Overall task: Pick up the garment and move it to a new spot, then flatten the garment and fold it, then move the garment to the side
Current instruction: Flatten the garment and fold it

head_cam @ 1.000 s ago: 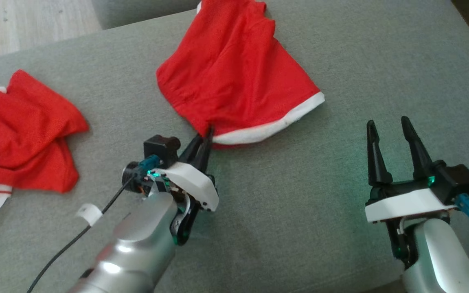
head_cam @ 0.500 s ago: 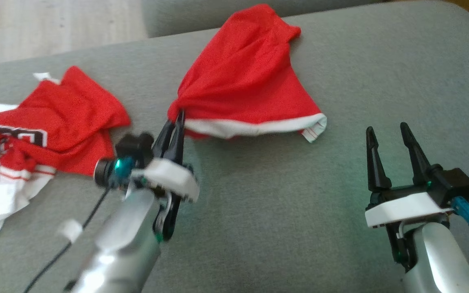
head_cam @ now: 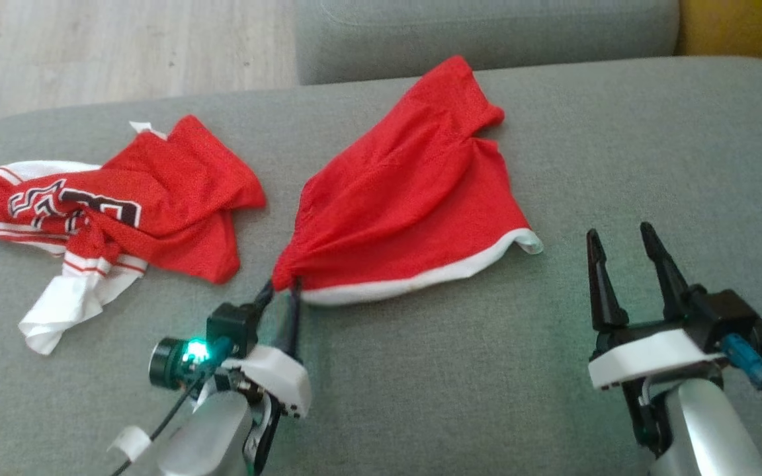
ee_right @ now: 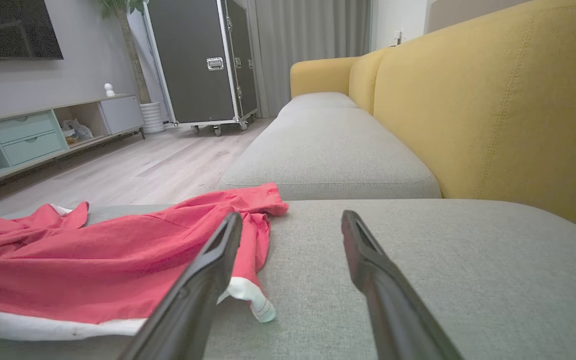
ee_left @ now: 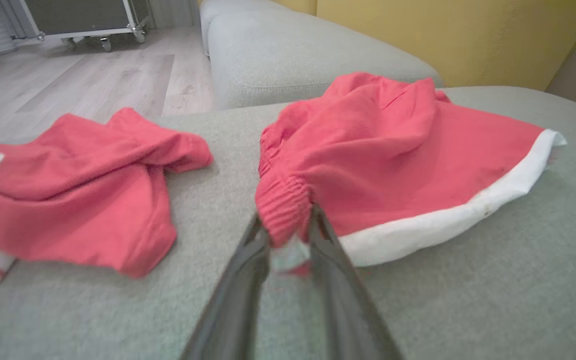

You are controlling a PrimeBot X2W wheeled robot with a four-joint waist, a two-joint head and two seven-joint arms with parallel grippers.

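The red shorts [head_cam: 403, 190] show a plain side beside the lettered matching jersey [head_cam: 77, 205]. I should expect to find lettering hidden underneath when I turn the shorts over.
Red shorts [head_cam: 407, 211] with a white hem lie spread on the grey sofa cushion [head_cam: 460, 383]. My left gripper [head_cam: 280, 288] is shut on the shorts' elastic waistband corner [ee_left: 283, 210], its two dark fingers [ee_left: 248, 260] pinching the bunched fabric. The shorts [ee_left: 398, 155] fan out to the right from that pinch, white hem toward me. My right gripper [head_cam: 619, 251] stands open to the right of the shorts, nothing between its fingers [ee_right: 208, 270]; the white hem corner [ee_right: 260, 307] lies just left of them.
A second red garment [head_cam: 123, 198], a jersey with lettering and white striped trim, lies crumpled on the cushion's left. Another grey cushion [head_cam: 487, 30] adjoins at the back. Yellow sofa back [ee_right: 493, 110] on the right, wooden floor [head_cam: 123, 53] beyond the left edge.
My left gripper, still gripping the shorts, has pulled them toward me and to the left. The camera has also shifted, bringing the jersey further into view. The right gripper stayed open.
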